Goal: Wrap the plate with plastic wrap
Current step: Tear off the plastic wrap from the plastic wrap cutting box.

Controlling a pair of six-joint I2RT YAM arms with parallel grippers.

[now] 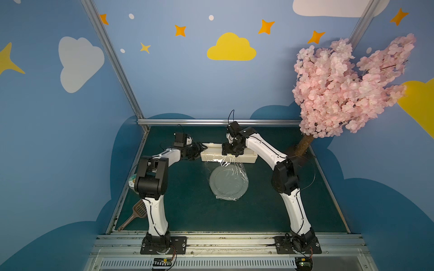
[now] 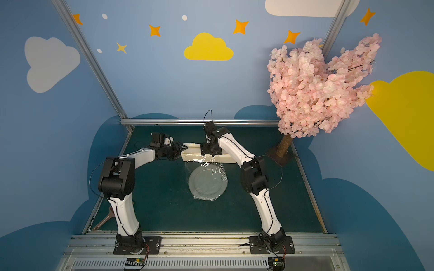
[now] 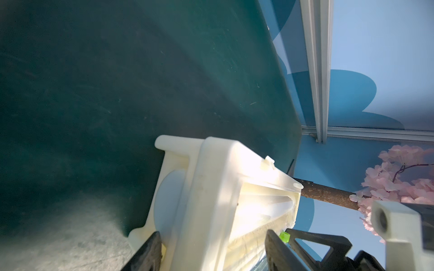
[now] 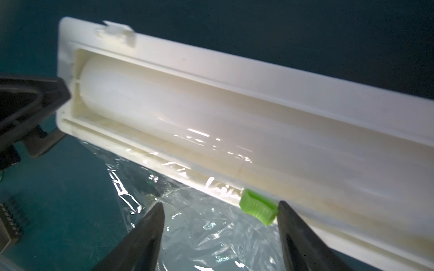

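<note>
I can see the green slider (image 4: 257, 207) halfway across the film, so next my right gripper moves right and settles, still open, around the box's loose end (image 1: 253, 157) while my left gripper takes the slider.
The pale grey plate (image 1: 229, 185) (image 2: 208, 184) lies on the green mat in the middle. Wrinkled plastic wrap (image 1: 225, 164) (image 4: 206, 234) runs from the long cream dispenser box (image 1: 246, 158) (image 4: 234, 93) down over the plate to its near rim. My left gripper (image 1: 200, 150) (image 3: 212, 234) is part open at the box's left end. My right gripper (image 1: 231, 153) (image 4: 220, 206) hangs open over the box's front edge, with film below the gap. A green slider (image 4: 257, 208) on that edge sits beside one finger.
A pink blossom tree (image 1: 347, 86) leans in from the back right, its trunk (image 1: 304, 145) close behind the right arm. A brown scoop (image 1: 133, 214) and a round-lidded jar (image 1: 132, 181) lie by the left arm's base. A metal rail (image 1: 211, 122) bounds the mat's far edge.
</note>
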